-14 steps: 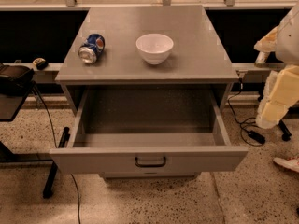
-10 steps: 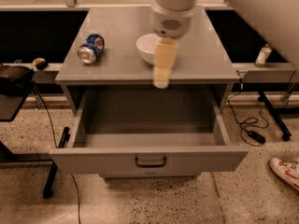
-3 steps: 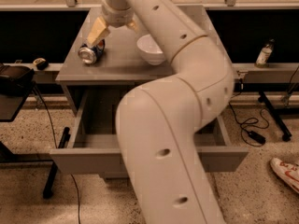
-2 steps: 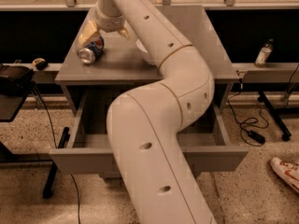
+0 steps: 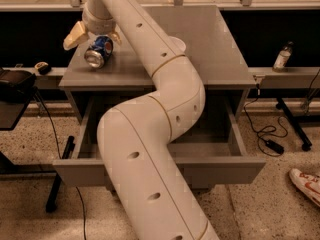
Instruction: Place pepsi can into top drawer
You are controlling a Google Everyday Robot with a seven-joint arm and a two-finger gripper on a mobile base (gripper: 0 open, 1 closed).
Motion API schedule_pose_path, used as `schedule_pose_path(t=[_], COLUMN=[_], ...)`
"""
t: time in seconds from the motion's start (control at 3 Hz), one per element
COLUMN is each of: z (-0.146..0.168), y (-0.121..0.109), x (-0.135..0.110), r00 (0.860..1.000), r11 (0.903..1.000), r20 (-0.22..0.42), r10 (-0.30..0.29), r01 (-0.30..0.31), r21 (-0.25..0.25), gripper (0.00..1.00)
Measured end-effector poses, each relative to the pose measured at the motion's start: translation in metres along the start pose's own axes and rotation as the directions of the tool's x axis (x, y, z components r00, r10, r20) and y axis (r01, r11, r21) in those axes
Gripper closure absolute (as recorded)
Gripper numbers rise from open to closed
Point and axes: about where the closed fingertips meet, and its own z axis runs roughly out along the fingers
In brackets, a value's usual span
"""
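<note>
I expect an empty top drawer [image 5: 222,171] when I take the pepsi can there, because the drawer's bottom showing [image 5: 209,138] beside my white arm is clear.
The pepsi can [image 5: 99,52] lies on its side at the left of the grey cabinet top [image 5: 210,54], silver end toward me. My gripper [image 5: 95,35] hangs just over the can's far end, open, with one tan finger [image 5: 75,35] to the can's left and the other at its right. The fingers straddle the can without closing on it. The top drawer [image 5: 235,170] is pulled out below, and my white arm covers most of its inside and the handle.
The rim of a white bowl [image 5: 178,43] peeks out behind my arm at the middle of the cabinet top. A small bottle [image 5: 282,57] stands on the ledge at right. A black stand [image 5: 17,86] is at left. Cables and a shoe [image 5: 306,182] lie on the floor at right.
My arm has swung from the right over the bowl to the left side of the cabinet top, and the gripper has come down around the can. The can and drawer have not moved.
</note>
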Motion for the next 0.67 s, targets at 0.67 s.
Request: schedule_pose_path(t=[0.67], z=[0.035], y=[0.008], x=[0.017], r00=[0.995], r11=[0.9992], r20=[-0.100], r10=[-0.029], r01=[0.032], r21=[0.026], gripper=[0.17])
